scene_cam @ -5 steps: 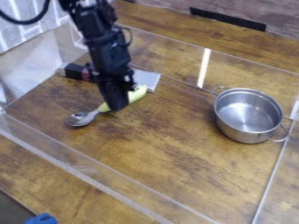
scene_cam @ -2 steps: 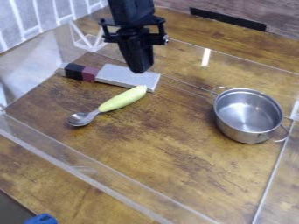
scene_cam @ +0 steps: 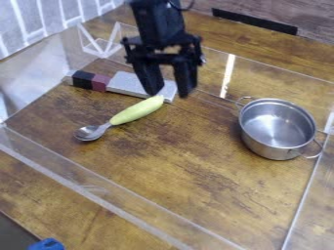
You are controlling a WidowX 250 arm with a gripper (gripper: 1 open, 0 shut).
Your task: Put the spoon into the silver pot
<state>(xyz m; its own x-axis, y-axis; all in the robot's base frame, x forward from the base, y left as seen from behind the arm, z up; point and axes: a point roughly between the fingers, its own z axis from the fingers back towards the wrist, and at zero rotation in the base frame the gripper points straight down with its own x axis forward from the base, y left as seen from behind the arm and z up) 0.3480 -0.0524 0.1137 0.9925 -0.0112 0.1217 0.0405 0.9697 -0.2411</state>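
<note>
I should keep lowering my open fingers toward the spoon's bowl end (scene_cam: 111, 122), as the spoon's handle (scene_cam: 136, 110) is clear near its silver bowl, then close around the handle there.
The spoon (scene_cam: 127, 116) lies flat on the wooden table, its pale yellow-green handle pointing up-right and its silver bowl (scene_cam: 89, 133) at the lower left. The silver pot (scene_cam: 276, 128) stands empty at the right, with a small loop handle on each side. My black gripper (scene_cam: 166, 86) hangs above and just right of the spoon's handle end, pointing down. Its fingers (scene_cam: 187, 76) are spread apart with nothing between them, so it is open and clear of the spoon.
A toy cleaver with a flat grey blade and a black and dark red handle lies behind the spoon. Clear acrylic walls (scene_cam: 78, 186) fence in the work area. A blue object (scene_cam: 46, 244) sits at the bottom edge outside the fence.
The gripper rose from the spoon's handle, moved right and opened its fingers. The spoon stayed on the table where it was.
</note>
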